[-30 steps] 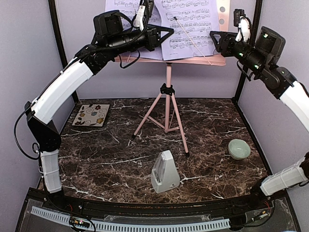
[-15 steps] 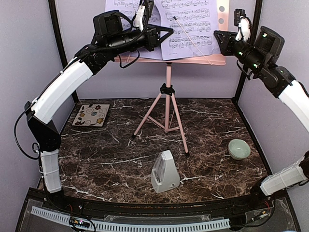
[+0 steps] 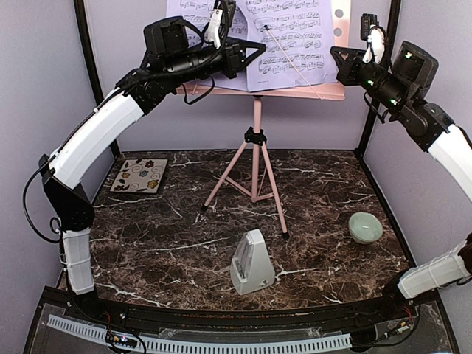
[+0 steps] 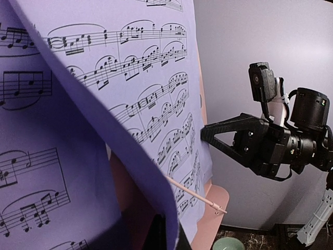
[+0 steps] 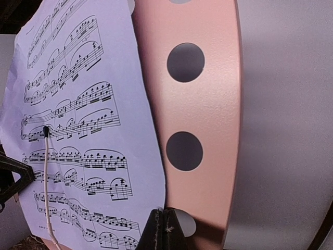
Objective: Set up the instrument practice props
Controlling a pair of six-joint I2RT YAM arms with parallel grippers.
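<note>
My right gripper should open once I shift the rod's page, which has its curled edge over the other page, across the desk's holes that it leaves uncovered.
The pink music stand stands at the back of the table with lavender sheet-music pages on its perforated desk. A thin pink holder rod lies across the right page. My left gripper is up at the seam between the pages. In the left wrist view it is shut on the curled edge of the near page. My right gripper hangs by the desk's right side, shut on the page's right edge. The grey-white metronome stands upright near the front.
A pale green bowl sits at the right of the marble table. A floral coaster lies at the back left. Black frame posts and lavender walls close in the sides and back.
My right gripper has closed. The left arm and the pages have not moved.
</note>
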